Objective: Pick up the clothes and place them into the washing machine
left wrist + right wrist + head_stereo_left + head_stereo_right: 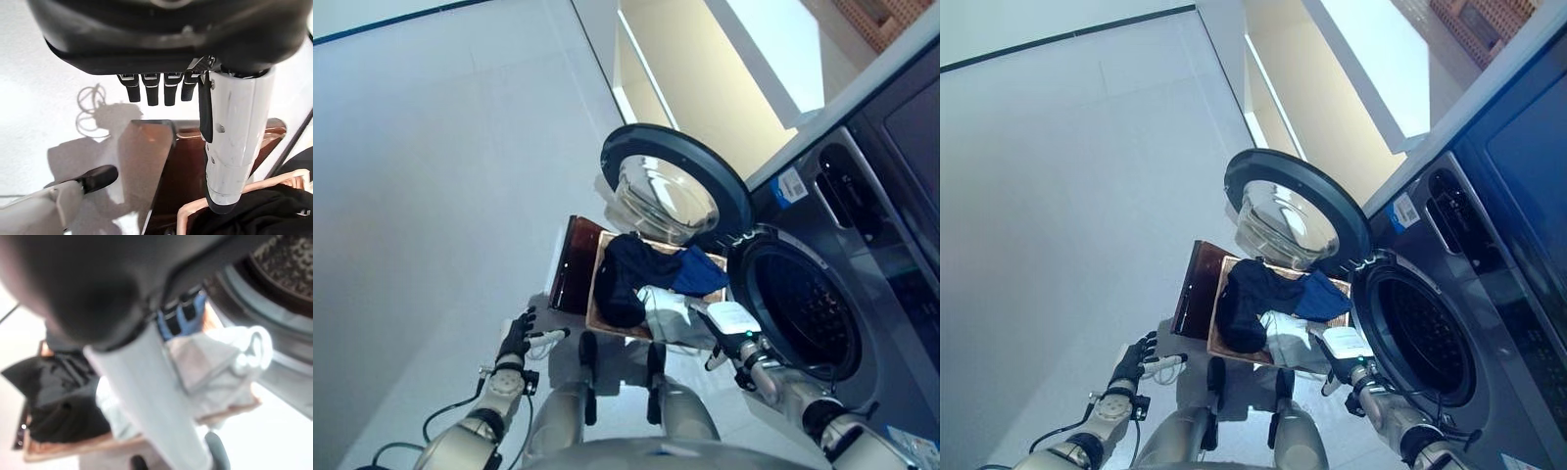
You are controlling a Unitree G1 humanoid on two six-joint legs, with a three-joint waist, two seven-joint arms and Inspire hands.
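Note:
I expect the white garment (pixel 664 311) to open out and trail down toward the basket when I lift it high, because it lies bunched in loose folds (pixel 687 325).
A wooden basket (pixel 594 299) stands on a dark brown stool in front of the washing machine (pixel 862 245). In it lie a black garment (pixel 625 274), a blue one (pixel 701 274) and a white one (pixel 668 313). My right hand (pixel 741 345) is at the basket's machine-side corner, its fingers (pixel 178 318) open beside the white garment (pixel 220 362), close to the drum's rim. The machine's round door (pixel 666 191) hangs wide open and the dark drum (pixel 798 313) shows nothing inside. My left hand (pixel 517 336) hangs open over the floor to the left of the basket, holding nothing.
A dark brown stool juts out from under the basket's left side, also seen in the left wrist view (pixel 146 156). Pale tiled floor spreads to the left. A cream cabinet with a white countertop stands behind the open door.

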